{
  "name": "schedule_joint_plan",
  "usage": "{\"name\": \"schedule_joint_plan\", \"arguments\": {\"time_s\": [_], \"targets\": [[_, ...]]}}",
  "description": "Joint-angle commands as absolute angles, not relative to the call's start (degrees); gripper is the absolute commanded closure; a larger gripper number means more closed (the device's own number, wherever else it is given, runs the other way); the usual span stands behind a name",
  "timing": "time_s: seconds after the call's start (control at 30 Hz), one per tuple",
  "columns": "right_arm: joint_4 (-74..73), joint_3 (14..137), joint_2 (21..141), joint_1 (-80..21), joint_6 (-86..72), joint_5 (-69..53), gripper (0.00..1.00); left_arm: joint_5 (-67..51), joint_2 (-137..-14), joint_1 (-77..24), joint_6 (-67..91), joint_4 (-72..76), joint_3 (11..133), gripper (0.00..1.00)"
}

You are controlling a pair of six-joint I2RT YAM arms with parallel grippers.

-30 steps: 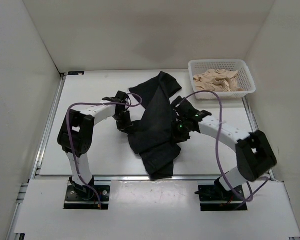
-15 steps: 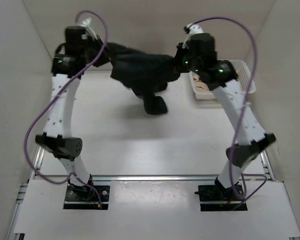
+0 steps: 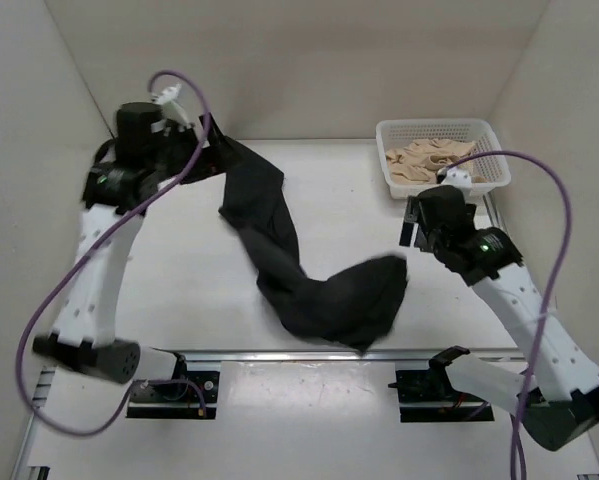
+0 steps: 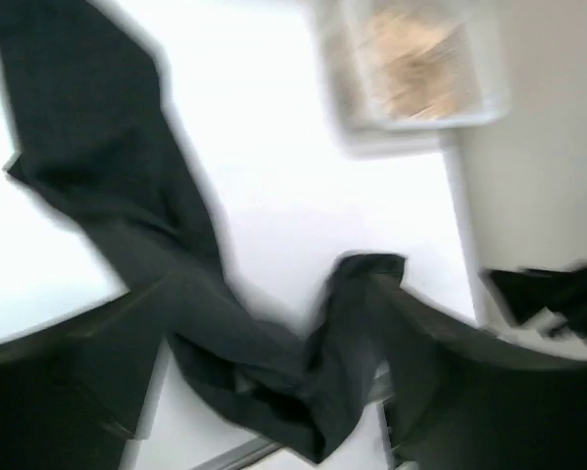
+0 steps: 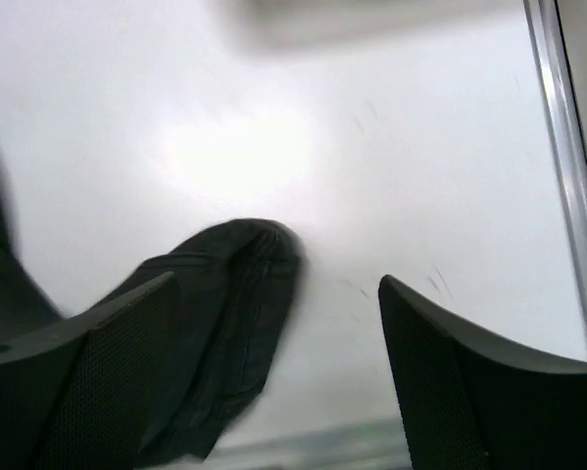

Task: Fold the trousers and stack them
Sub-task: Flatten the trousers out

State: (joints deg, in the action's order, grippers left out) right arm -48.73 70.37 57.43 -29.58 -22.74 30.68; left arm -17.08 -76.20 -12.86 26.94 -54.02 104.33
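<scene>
The trousers lie in a twisted band (image 3: 270, 245), one leg on top, so my left gripper should tug the trousers' jutting edge (image 3: 224, 212) aside to separate the legs before folding.
The black trousers (image 3: 279, 250) lie in a long twisted band on the white table, running from the back left to a bunched end near the front middle. My left gripper (image 3: 211, 152) hovers at their back-left end. In the left wrist view, which is blurred, the left gripper (image 4: 269, 304) is open, with the trousers (image 4: 107, 166) far below it. My right gripper (image 3: 411, 228) hangs just right of the bunched end. It is open (image 5: 275, 284) with the trousers' end and some table in view between its fingers, the trousers' end (image 5: 229, 294) being by its left finger (image 5: 77, 382).
A white mesh basket (image 3: 439, 128) holding beige cloth (image 3: 434, 160) stands at the back right, also visible in the left wrist view as a blurred basket (image 4: 420, 59). White walls enclose the table on three sides. A metal rail (image 3: 279, 353) runs along the front edge.
Half a second ago both grippers held the trousers bunched high at the back. Now both have opened, the trousers lie stretched out on the table, and the right arm has swung to the right.
</scene>
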Motion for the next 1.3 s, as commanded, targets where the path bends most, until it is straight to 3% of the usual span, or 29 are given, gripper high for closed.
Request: {"name": "schedule_joint_plan", "arguments": {"time_s": [0.0,0.07,0.1,0.13,0.2,0.27,0.33,0.4,0.43,0.47,0.5,0.57,0.73,0.93,0.97,1.0,1.03,1.07,1.1,1.13,1.2,1.27], "targets": [[-56.50,67.59,58.10,-27.69,-30.93,35.69,0.22,-13.28,-82.44,-12.57,24.87,-58.45,99.76,0.19],[-56.51,66.88,56.26,-27.16,-32.43,34.11,0.43,-12.14,-81.39,-12.57,25.40,-56.96,96.53,0.51],[-56.51,65.32,54.07,-27.16,-32.95,32.88,0.58,-11.17,-80.86,-12.57,25.40,-56.43,95.37,0.69],[-56.51,64.69,53.01,-27.16,-33.57,32.35,0.82,-10.21,-80.08,-12.57,25.40,-56.43,94.14,0.89],[-56.51,62.50,50.72,-26.11,-35.50,27.90,1.00,-7.30,-79.55,-12.57,25.93,-55.90,89.75,0.90],[-56.51,60.74,50.19,-26.10,-36.04,22.70,1.00,-4.41,-79.54,-12.57,26.62,-55.90,84.67,0.90],[-55.21,57.06,50.19,-26.10,-38.48,16.91,0.96,-3.69,-80.15,-12.57,27.33,-54.42,81.40,0.80],[-53.10,52.58,50.19,-26.10,-39.11,6.98,0.78,-4.47,-82.08,-12.04,27.33,-52.74,77.79,0.54],[-49.87,51.17,50.71,-26.10,-39.11,3.90,0.57,-5.27,-83.05,-12.04,27.94,-51.86,77.09,0.41],[-48.18,49.85,50.71,-26.10,-39.11,1.34,0.43,-5.27,-84.10,-12.04,27.95,-49.94,76.56,0.29],[-46.77,48.70,51.50,-26.10,-39.72,-0.68,0.34,-5.97,-85.33,-12.04,28.47,-49.23,76.55,0.07],[-43.78,47.29,53.96,-26.10,-39.73,-4.03,0.16,-5.98,-89.98,-12.04,29.00,-48.61,77.16,0.00],[-37.90,47.81,62.99,-22.16,-35.95,-4.83,0.13,-5.45,-103.06,-12.04,29.00,-48.08,84.54,0.00],[-31.48,49.13,73.90,-13.28,-31.03,-9.04,0.16,-5.79,-112.67,-12.04,30.06,-48.08,92.01,0.09],[-29.81,49.74,75.40,-11.62,-30.50,-10.27,0.20,-5.80,-113.63,-12.04,30.06,-48.08,92.72,0.14],[-29.19,50.27,78.28,-11.60,-29.63,-10.81,0.24,-6.58,-114.34,-12.04,30.06,-48.08,93.25,0.31],[-28.66,51.67,79.62,-11.08,-29.10,-10.81,0.31,-6.59,-114.87,-12.04,30.06,-48.08,94.12,0.46],[-28.65,52.90,80.76,-11.07,-28.57,-10.81,0.57,-6.59,-115.57,-12.04,30.06,-48.08,94.13,0.64],[-28.65,54.22,82.77,-11.07,-27.00,-11.77,0.69,-6.59,-115.58,-11.52,30.06,-49.56,95.00,0.82],[-28.65,57.45,83.49,-11.60,-26.37,-12.65,0.79,-6.59,-115.58,-11.51,30.06,-50.27,96.23,0.90],[-30.83,61.50,85.16,-11.60,-25.14,-12.05,1.00,-5.72,-114.09,-10.99,30.06,-51.41,97.55,0.90],[-33.21,70.16,86.48,-11.60,-24.53,-9.77,1.00,-4.57,-111.38,-10.46,30.06,-53.69,101.23,0.90]]}}
